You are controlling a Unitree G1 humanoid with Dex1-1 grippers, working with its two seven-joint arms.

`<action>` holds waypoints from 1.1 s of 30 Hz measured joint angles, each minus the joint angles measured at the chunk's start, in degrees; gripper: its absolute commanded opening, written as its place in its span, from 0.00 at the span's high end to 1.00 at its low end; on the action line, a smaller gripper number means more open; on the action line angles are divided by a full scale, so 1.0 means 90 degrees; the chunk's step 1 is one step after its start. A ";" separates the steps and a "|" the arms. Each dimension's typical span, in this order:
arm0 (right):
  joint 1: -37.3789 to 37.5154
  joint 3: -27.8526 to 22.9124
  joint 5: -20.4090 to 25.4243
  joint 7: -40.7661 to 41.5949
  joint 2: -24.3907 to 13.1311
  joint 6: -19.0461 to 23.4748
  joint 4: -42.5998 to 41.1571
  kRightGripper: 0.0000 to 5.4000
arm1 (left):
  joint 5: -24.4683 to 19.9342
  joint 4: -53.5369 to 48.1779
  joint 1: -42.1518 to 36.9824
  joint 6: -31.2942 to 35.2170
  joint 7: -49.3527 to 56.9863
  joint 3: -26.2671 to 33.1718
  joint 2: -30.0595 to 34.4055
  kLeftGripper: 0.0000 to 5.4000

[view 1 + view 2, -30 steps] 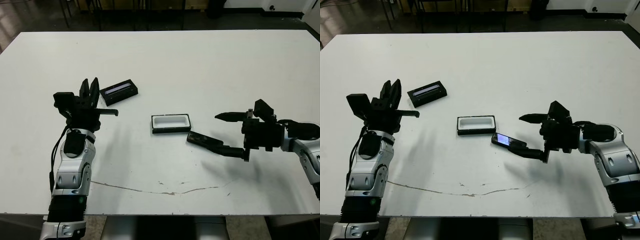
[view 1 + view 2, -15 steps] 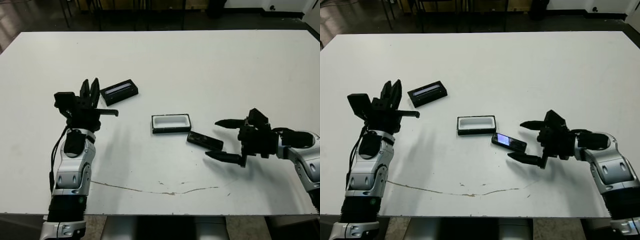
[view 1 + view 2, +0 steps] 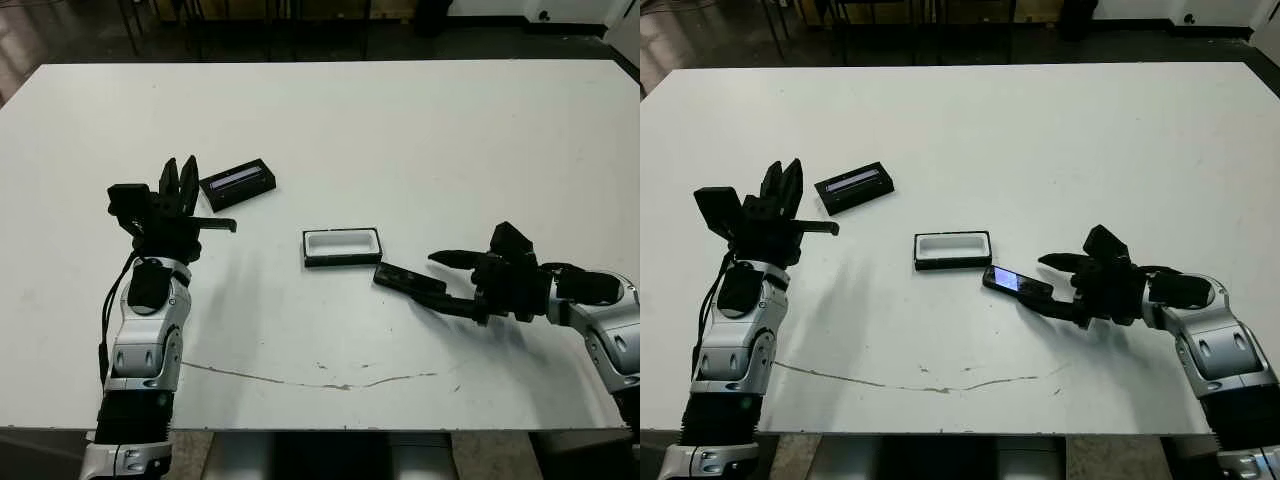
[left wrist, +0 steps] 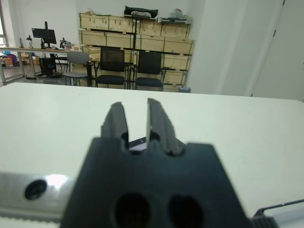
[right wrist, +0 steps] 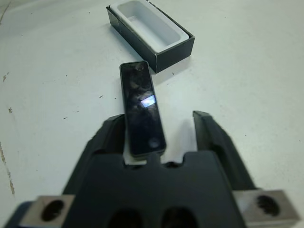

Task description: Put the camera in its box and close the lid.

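I expect the camera (image 3: 408, 279) to nest inside the white lining's long hollow (image 3: 342, 243), glossy side up, when I lower it, because the hollow matches the camera's shape.
The camera (image 3: 408, 281), a glossy black bar, lies flat on the white table just right of the box (image 3: 342, 246), an open tray with white lining. The two almost touch. My right gripper (image 3: 430, 277) is open and low over the table, its fingers either side of the camera's near end. In the right wrist view the camera (image 5: 141, 107) lies closer to one finger (image 5: 110, 137), and the box (image 5: 151, 33) sits beyond it. The lid (image 3: 238, 182), black with a pale strip, rests at the left. My left gripper (image 3: 180, 178) stands beside it, fingers up, a narrow gap between them, holding nothing.
A thin dark crack line (image 3: 330, 380) runs along the table near the front edge. Beyond the far edge, the left wrist view shows chairs (image 4: 112, 66) and wooden crates (image 4: 137, 35).
My right gripper, which was higher and wide open half a second ago, has come down and begun to close, so its fingers now flank the camera's end. The left arm has not moved.
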 measured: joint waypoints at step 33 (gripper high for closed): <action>-0.1545 -0.0473 0.0371 0.1665 -0.0349 -0.0483 0.1586 0.93 | -0.0037 -0.0035 0.0003 0.0080 0.0018 0.0006 -0.0001 1.00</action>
